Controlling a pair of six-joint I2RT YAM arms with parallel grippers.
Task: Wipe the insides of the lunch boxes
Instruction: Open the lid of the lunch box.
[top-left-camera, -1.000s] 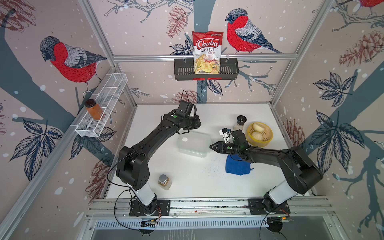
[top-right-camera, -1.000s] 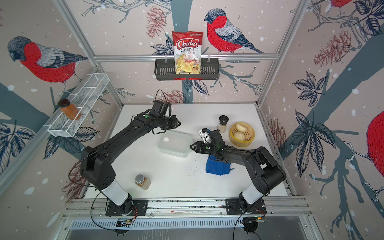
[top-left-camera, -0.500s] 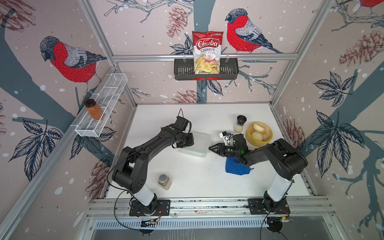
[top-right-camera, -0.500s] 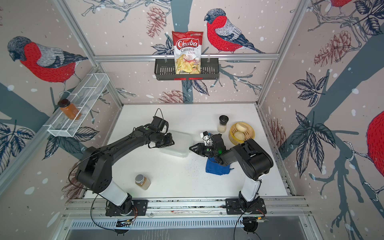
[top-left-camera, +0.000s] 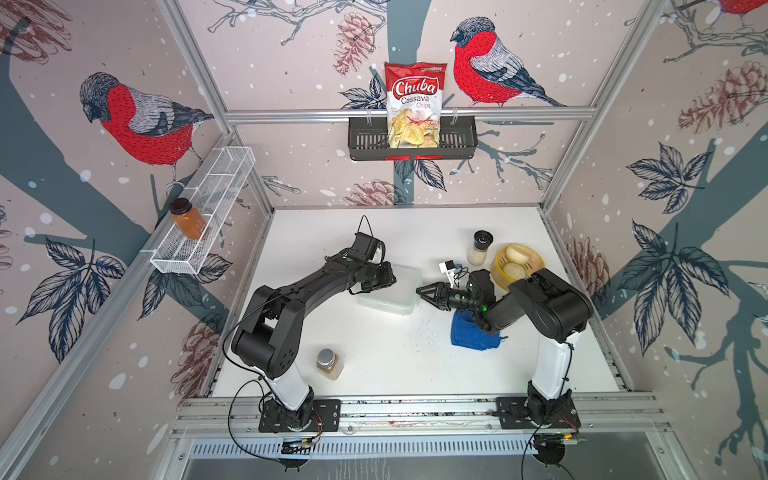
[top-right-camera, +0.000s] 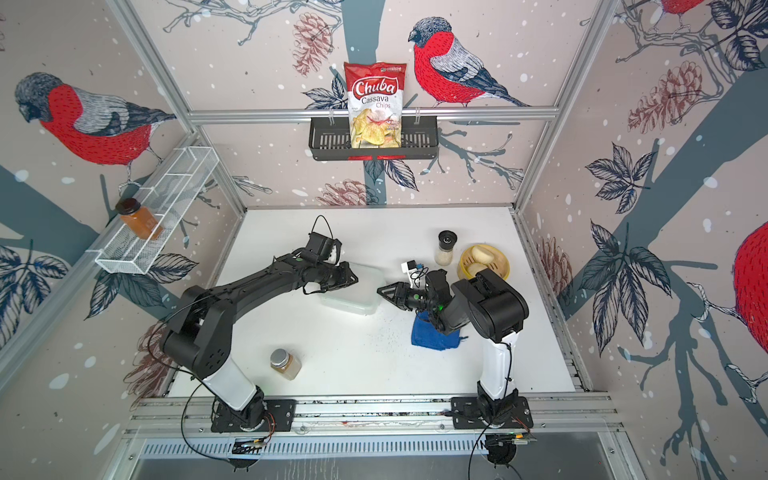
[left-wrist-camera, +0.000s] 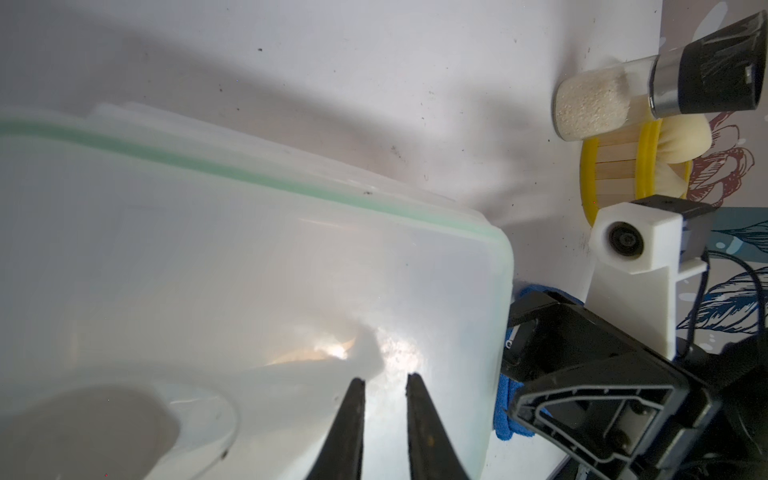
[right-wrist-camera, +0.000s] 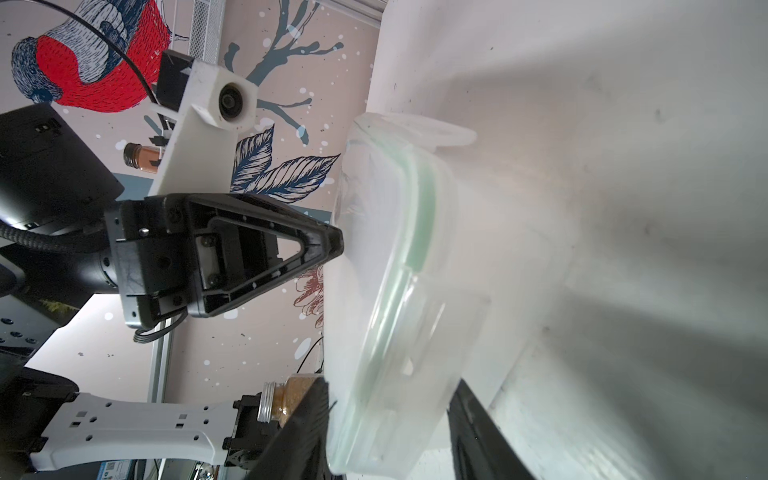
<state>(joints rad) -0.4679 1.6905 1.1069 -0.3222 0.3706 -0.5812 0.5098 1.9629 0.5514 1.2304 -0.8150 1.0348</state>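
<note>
Next, I pinch the lid's end flap (right-wrist-camera: 428, 352) level and lift the lid off, because the flap slopes down the lunch box between my right gripper's open fingers.
The lunch box (top-left-camera: 388, 291) (top-right-camera: 353, 293) is a translucent whitish tub lying mid-table with its green-sealed lid (left-wrist-camera: 249, 257) on, so the inside is hidden. My left gripper (top-left-camera: 394, 277) (left-wrist-camera: 385, 378) hovers over the lid's left part. Its fingers are a narrow gap apart with nothing between them, and its tip (right-wrist-camera: 336, 245) is at the lid surface. My right gripper (top-left-camera: 419, 289) (right-wrist-camera: 390, 386) is open and straddles the box's right end, one finger by the lid, the other by the base. A blue cloth (top-left-camera: 473, 338) (top-right-camera: 432, 338) lies under the right wrist.
A yellow steamer basket with buns (top-left-camera: 536, 257) and a black-capped shaker (top-left-camera: 480, 247) stand back right. A silver-lidded spice jar (top-left-camera: 328, 365) stands front left. Dark crumbs (top-left-camera: 424, 332) speckle the table by the cloth. Wire racks hang on the left and back walls.
My left gripper came from behind the box down onto its lid and narrowed slightly. My right gripper barely moved, its jaws already at the box's end. The box stayed put.
</note>
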